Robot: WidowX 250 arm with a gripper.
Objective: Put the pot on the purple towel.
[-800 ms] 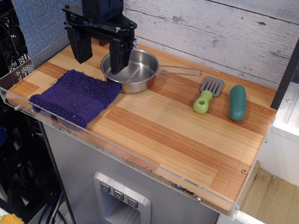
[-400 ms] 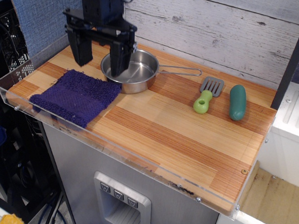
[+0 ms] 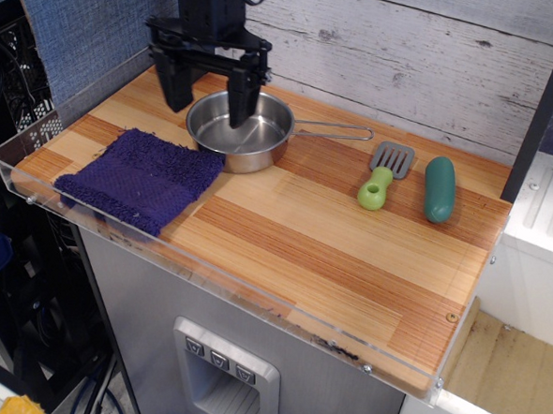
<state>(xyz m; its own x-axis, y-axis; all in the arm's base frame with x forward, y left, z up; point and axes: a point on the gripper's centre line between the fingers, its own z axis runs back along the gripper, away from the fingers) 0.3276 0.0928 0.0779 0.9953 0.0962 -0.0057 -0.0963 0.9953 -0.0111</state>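
My gripper will lift the pot (image 3: 240, 132) free and the towel will stay lying flat, because the purple towel's edge (image 3: 219, 160) just touches the pot's base.
The shiny steel pot (image 3: 239, 134) stands on the wooden counter at the back left, its thin wire handle (image 3: 333, 131) pointing right. The purple towel (image 3: 139, 178) lies flat at the front left, its right edge touching the pot's base. My black gripper (image 3: 211, 102) hangs open over the pot's back left rim. One finger (image 3: 243, 97) hangs above the pot. The other finger (image 3: 180, 84) is outside, behind the rim on the left. The jaws stand wide apart and hold nothing.
A green-handled grey spatula (image 3: 384, 173) and a dark green cucumber-like object (image 3: 438, 188) lie to the right of the pot handle. A clear plastic lip (image 3: 252, 304) runs along the counter's front and left edges. A plank wall stands behind.
My gripper has come down and moved back and to the right, from higher above the pot's left rim to lower over it. It stays open. Pot and towel have not moved.
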